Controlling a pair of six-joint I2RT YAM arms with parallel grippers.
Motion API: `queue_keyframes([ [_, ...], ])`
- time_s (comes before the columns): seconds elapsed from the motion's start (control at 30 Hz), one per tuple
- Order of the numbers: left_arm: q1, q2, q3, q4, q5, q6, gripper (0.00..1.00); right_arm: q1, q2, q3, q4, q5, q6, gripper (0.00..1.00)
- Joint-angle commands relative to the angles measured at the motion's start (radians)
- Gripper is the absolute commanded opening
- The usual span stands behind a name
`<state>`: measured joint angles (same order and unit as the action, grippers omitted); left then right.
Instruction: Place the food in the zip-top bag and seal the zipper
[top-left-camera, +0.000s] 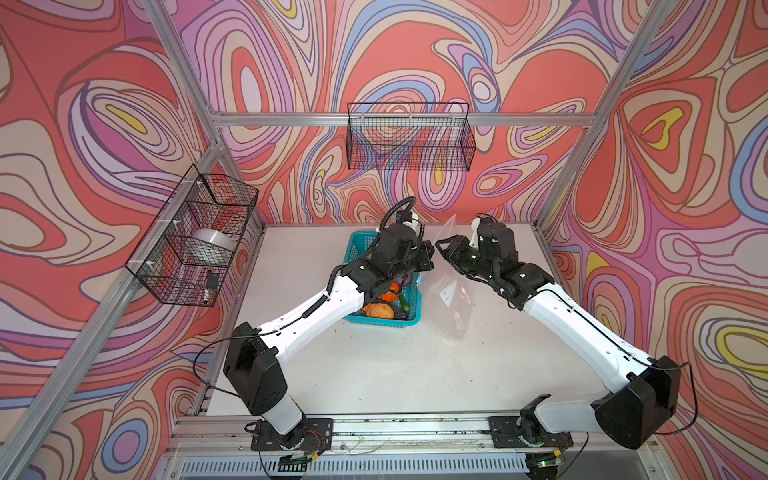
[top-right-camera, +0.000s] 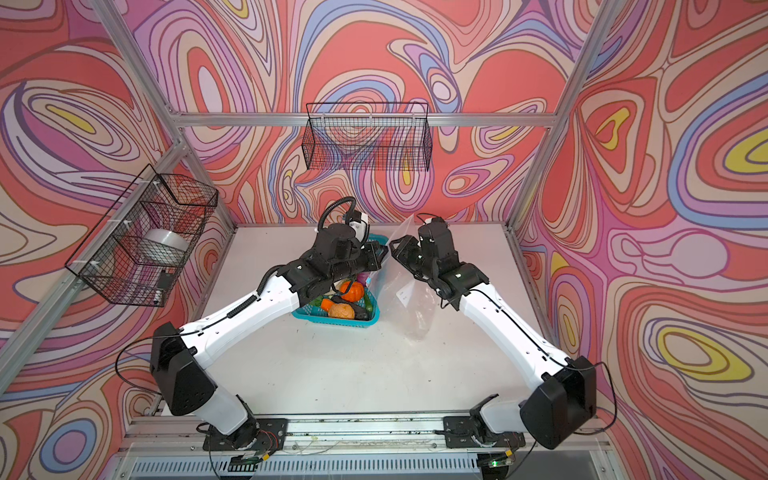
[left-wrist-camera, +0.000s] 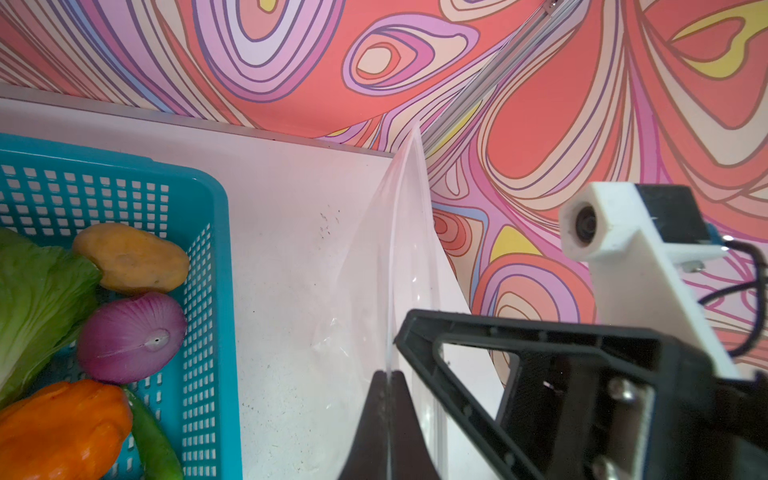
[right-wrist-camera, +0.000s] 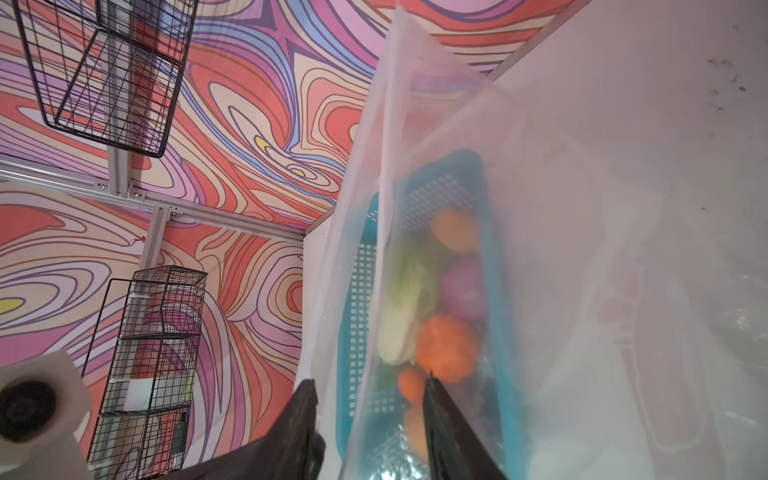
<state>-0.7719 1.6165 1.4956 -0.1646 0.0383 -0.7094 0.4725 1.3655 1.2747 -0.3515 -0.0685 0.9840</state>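
Note:
Next, my right gripper closes on that edge (right-wrist-camera: 364, 392) of the bag and pulls it back, since my left gripper pinches the bag's edge (left-wrist-camera: 391, 328), to free my left gripper for the orange pumpkin.
The clear zip-top bag (top-left-camera: 451, 299) is lifted off the white table right of the teal basket (top-left-camera: 382, 321), with its upper edge raised between both arms. My left gripper (left-wrist-camera: 387, 376) is shut on that edge, the film pinched between its fingers. My right gripper (right-wrist-camera: 370, 378) is open; its jaws straddle the bag's edge with a gap on both sides. The food lies in the basket: lettuce (left-wrist-camera: 37, 291), potato (left-wrist-camera: 133, 257), purple onion (left-wrist-camera: 131, 336), orange pumpkin (left-wrist-camera: 62, 428) and a green piece (left-wrist-camera: 153, 440). I cannot make out the zipper's slider.
A black wire basket (top-left-camera: 409, 137) hangs on the back wall. Another wire basket (top-left-camera: 193, 237), holding a silver roll, hangs on the left wall. Aluminium frame posts stand at the table's back corners. Both wrists are close together, the left by the basket's right side and the right above the table to the right of it.

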Motion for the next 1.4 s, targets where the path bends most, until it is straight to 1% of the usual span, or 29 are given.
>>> queue_keyframes([
  [0.0, -0.006, -0.032, -0.017, 0.014, -0.024, 0.008, 0.00, -0.003, 0.019, -0.008, 0.001, -0.009, 0.011, 0.32],
  [0.13, -0.009, -0.036, -0.015, 0.014, -0.025, 0.011, 0.00, -0.003, 0.008, -0.032, 0.009, 0.017, 0.003, 0.16],
  [0.2, -0.010, -0.040, -0.015, 0.007, -0.032, 0.011, 0.00, -0.005, -0.003, -0.028, 0.004, 0.041, -0.034, 0.04],
  [0.23, -0.012, -0.041, -0.015, 0.004, -0.036, 0.012, 0.00, -0.005, -0.009, -0.021, -0.005, 0.050, -0.059, 0.00],
  [0.33, -0.013, -0.040, -0.011, -0.018, -0.069, 0.020, 0.00, -0.016, -0.022, 0.022, -0.071, 0.074, -0.175, 0.00],
  [0.53, -0.033, 0.004, 0.011, -0.076, -0.178, 0.032, 0.00, -0.054, -0.072, 0.083, -0.237, 0.076, -0.426, 0.00],
  [0.6, -0.052, 0.024, 0.015, -0.081, -0.210, 0.018, 0.00, -0.059, -0.090, 0.111, -0.296, 0.075, -0.502, 0.00],
  [0.67, -0.089, 0.041, 0.022, -0.078, -0.254, 0.015, 0.00, -0.059, -0.103, 0.156, -0.370, 0.095, -0.586, 0.00],
  [0.73, -0.121, 0.056, 0.019, -0.071, -0.300, 0.003, 0.00, -0.059, -0.109, 0.187, -0.423, 0.135, -0.644, 0.00],
  [0.77, -0.132, 0.065, 0.014, -0.068, -0.310, -0.009, 0.00, -0.059, -0.106, 0.200, -0.447, 0.157, -0.663, 0.00],
  [0.83, -0.135, 0.085, 0.001, -0.078, -0.311, -0.056, 0.00, -0.058, -0.089, 0.216, -0.476, 0.160, -0.700, 0.00],
  [0.93, -0.135, 0.108, -0.033, -0.073, -0.334, -0.105, 0.00, -0.059, -0.016, 0.264, -0.534, 0.093, -0.748, 0.00],
  [0.97, -0.135, 0.114, -0.040, -0.070, -0.354, -0.105, 0.00, -0.059, 0.011, 0.285, -0.560, 0.056, -0.761, 0.00],
  [1.03, -0.133, 0.121, -0.045, -0.083, -0.412, -0.096, 0.00, -0.061, 0.060, 0.306, -0.586, 0.019, -0.768, 0.00],
  [1.07, -0.129, 0.123, -0.044, -0.092, -0.440, -0.087, 0.00, -0.060, 0.081, 0.308, -0.591, 0.020, -0.765, 0.00],
  [1.13, -0.106, 0.126, -0.046, -0.133, -0.452, -0.077, 0.00, -0.072, 0.126, 0.319, -0.609, 0.034, -0.770, 0.00],
  [1.2, -0.070, 0.129, -0.056, -0.146, -0.420, -0.084, 0.00, -0.101, 0.174, 0.342, -0.644, 0.059, -0.768, 0.00],
  [1.27, -0.039, 0.134, -0.073, -0.133, -0.361, -0.080, 0.00, -0.132, 0.209, 0.348, -0.659, 0.058, -0.762, 0.00],
  [1.37, -0.029, 0.138, -0.083, -0.107, -0.314, -0.018, 0.00, -0.143, 0.223, 0.337, -0.632, 0.052, -0.759, 0.00],
])
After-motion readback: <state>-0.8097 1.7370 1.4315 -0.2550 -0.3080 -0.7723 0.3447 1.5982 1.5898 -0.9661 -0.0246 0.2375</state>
